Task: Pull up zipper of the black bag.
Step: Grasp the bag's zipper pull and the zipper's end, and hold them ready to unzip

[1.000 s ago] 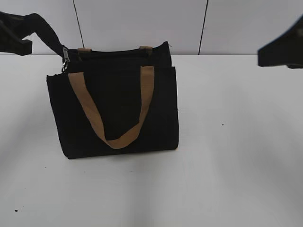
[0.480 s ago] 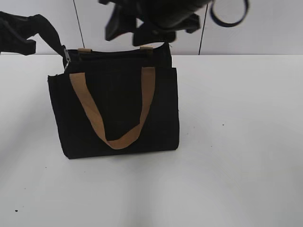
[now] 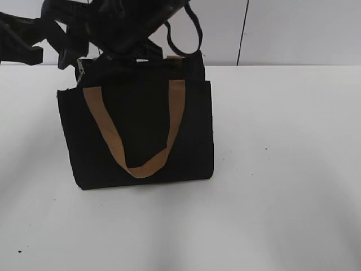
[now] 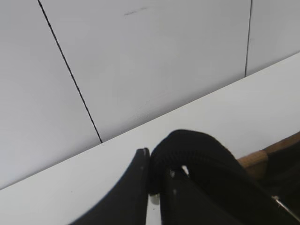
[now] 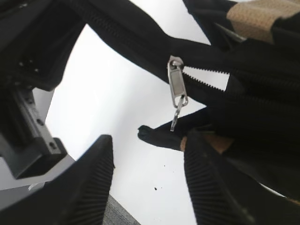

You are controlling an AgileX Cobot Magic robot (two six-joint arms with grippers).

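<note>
My gripper will drag the silver pull [image 5: 177, 82], and the pull will slide across the black bag and close the gap, because the zipper's teeth split apart [image 5: 207, 78] beyond it.
The black bag [image 3: 138, 130] stands upright on the white table, one tan handle hanging down its front. My left gripper [image 3: 22, 48] is at the upper left, shut on the black fabric strap [image 3: 59, 36] that runs off the bag's top left corner; in the left wrist view its fingers [image 4: 138, 187] pinch that strap [image 4: 197, 150]. The zipper's silver pull [image 3: 80, 66] hangs at that corner. My right gripper [image 3: 101, 48] hovers over the bag's top left. In the right wrist view it [image 5: 147, 159] is open and empty, with the pull [image 5: 177, 89] just beyond its fingertips and the zipper [image 5: 140, 42] open behind it.
The white table [image 3: 282, 169] spreads to the right and in front of the bag. A white panelled wall [image 3: 282, 28] rises close behind it. A tan handle end [image 5: 255, 16] shows in the right wrist view.
My right arm has swung in from the right edge, across the top of the bag to its left corner. The left gripper and the bag have stayed put.
</note>
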